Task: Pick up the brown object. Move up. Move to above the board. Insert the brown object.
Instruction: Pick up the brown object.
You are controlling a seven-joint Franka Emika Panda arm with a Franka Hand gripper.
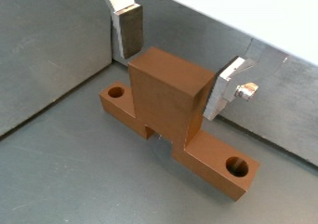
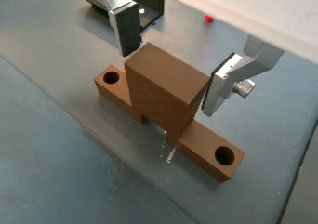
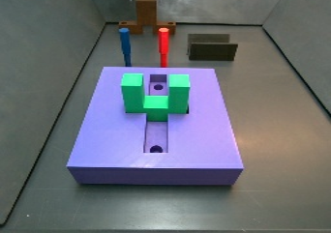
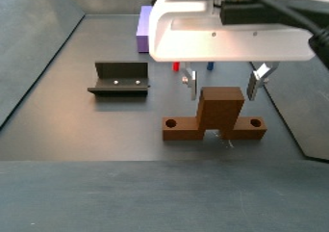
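A notch (image 1: pixel 159 141) can be seen under the upright block, so the brown object (image 3: pixel 146 13) should sit astride the low middle of the green U-shaped block when the robot puts it in.
The brown object (image 1: pixel 174 125) is a flat wood-brown bar with a round hole near each end and an upright block in its middle. It lies on the grey floor in both wrist views (image 2: pixel 162 102) and in both side views (image 4: pixel 216 120) (image 3: pixel 145 14). My gripper (image 1: pixel 174 72) is open and straddles the upright block, one silver finger on each side, with small gaps showing (image 2: pixel 174 65) (image 4: pixel 222 82). The lavender board (image 3: pixel 155 131), with its slot and green U-shaped block (image 3: pixel 155 92), lies apart from the object; only its corner shows in a side view (image 4: pixel 144 24).
A blue peg (image 3: pixel 126 45) and a red peg (image 3: pixel 165 43) stand between the board and the brown object. A squat dark olive channel (image 3: pixel 212 49) sits beside them. The dark olive channel (image 4: pixel 118 82) stands next to the object. Grey walls enclose the floor.
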